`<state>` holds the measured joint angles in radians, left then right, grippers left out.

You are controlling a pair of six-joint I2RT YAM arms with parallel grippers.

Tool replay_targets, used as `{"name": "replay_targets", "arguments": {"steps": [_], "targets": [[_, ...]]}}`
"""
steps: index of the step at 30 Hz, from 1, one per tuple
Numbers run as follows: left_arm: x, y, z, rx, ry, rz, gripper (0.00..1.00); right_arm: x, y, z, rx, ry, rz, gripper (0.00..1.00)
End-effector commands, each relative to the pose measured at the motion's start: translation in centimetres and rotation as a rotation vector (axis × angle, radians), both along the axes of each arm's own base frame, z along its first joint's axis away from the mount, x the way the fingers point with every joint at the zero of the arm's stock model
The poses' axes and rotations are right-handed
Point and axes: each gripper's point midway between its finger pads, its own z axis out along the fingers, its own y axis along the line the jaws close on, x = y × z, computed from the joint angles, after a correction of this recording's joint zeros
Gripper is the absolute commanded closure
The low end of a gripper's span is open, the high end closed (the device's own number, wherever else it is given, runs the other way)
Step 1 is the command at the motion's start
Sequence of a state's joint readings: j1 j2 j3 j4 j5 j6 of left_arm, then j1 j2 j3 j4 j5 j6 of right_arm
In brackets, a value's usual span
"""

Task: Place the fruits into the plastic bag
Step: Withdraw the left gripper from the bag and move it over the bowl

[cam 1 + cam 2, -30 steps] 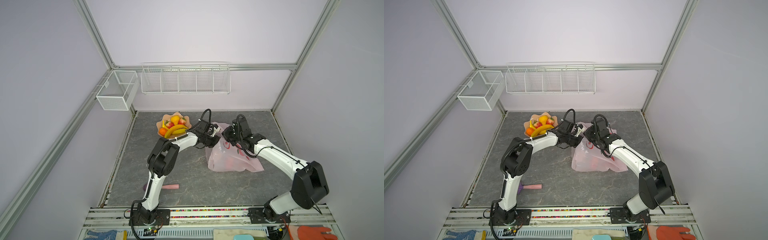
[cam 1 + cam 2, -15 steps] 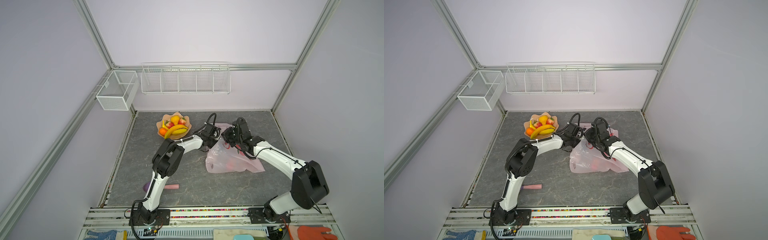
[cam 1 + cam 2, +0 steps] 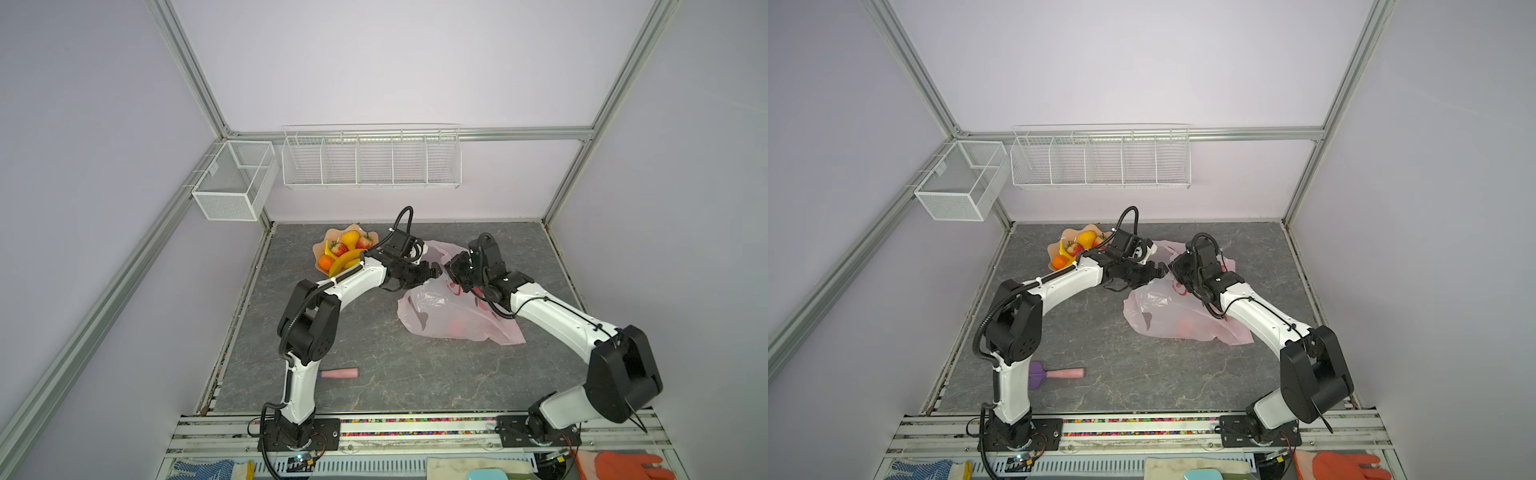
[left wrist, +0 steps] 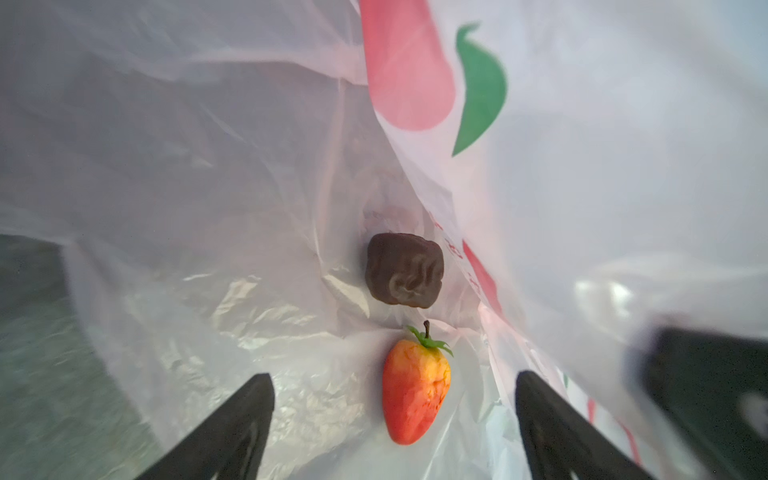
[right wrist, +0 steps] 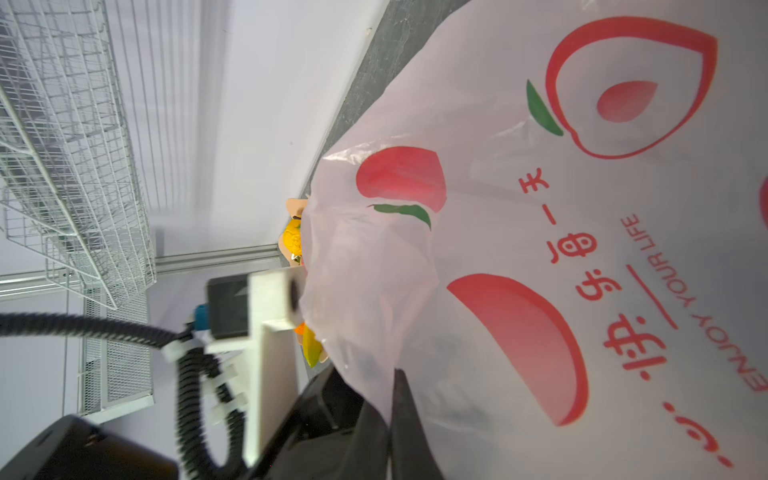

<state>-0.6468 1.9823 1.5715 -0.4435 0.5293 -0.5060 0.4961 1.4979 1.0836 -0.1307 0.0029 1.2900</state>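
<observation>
The red strawberry [image 4: 414, 389] is lying loose in the plastic bag. My left gripper should keep going to the peach bowl and close around the top banana [image 3: 344, 261].
The pale pink plastic bag [image 3: 457, 320] [image 3: 1179, 320] lies on the grey table, and my right gripper [image 3: 451, 266] [image 5: 392, 374] is shut on its upper edge, holding the mouth up. My left gripper [image 3: 434, 272] [image 4: 392, 376] sits in that mouth, open. A red strawberry [image 4: 415, 395] lies loose on the bag's floor between its fingers. A dark brown round fruit [image 4: 404, 274] rests deeper inside. The other fruits [image 3: 347, 251] [image 3: 1079, 247], among them bananas, an orange, strawberries and a yellow-orange one, sit in the peach bowl [image 3: 320, 253].
A pink-handled utensil [image 3: 338, 372] [image 3: 1054, 373] with a purple head lies near the left arm's base. White wire baskets [image 3: 370, 160] [image 3: 232, 183] hang on the back and left walls. Gloves [image 3: 623, 465] lie beyond the front rail.
My left gripper has drawn back up from inside the bag and its jaws have spread apart. The right gripper has kept its hold on the bag's edge.
</observation>
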Motion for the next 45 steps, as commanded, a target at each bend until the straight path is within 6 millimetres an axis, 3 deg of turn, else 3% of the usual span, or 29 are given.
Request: {"name": "replay_targets", "arguments": {"steps": [1,8,17,26,34,45], "targets": [[-0.2,2.3,0.5,0.07,-0.031,0.018,0.1,-0.3,-0.6,-0.2,-0.01,0.028,-0.022,0.94],[0.0,6.1,1.0,0.183,-0.042,0.08,0.12,-0.4,-1.0,-0.2,-0.033,0.029,-0.025,0.94],[2.8,13.7,3.2,0.401,-0.128,0.261,0.11,-0.3,-0.9,0.2,-0.041,0.022,-0.019,0.94],[6.3,20.9,3.8,0.642,-0.158,0.251,0.13,-0.2,-0.9,0.1,-0.051,0.026,-0.011,0.94],[9.7,25.1,1.2,0.827,-0.081,0.197,0.26,-0.1,-0.6,0.0,-0.047,0.031,0.0,0.94],[12.5,28.4,-2.7,0.942,-0.021,0.191,0.32,-0.5,-0.8,-0.2,-0.061,0.04,0.007,0.94]]}}
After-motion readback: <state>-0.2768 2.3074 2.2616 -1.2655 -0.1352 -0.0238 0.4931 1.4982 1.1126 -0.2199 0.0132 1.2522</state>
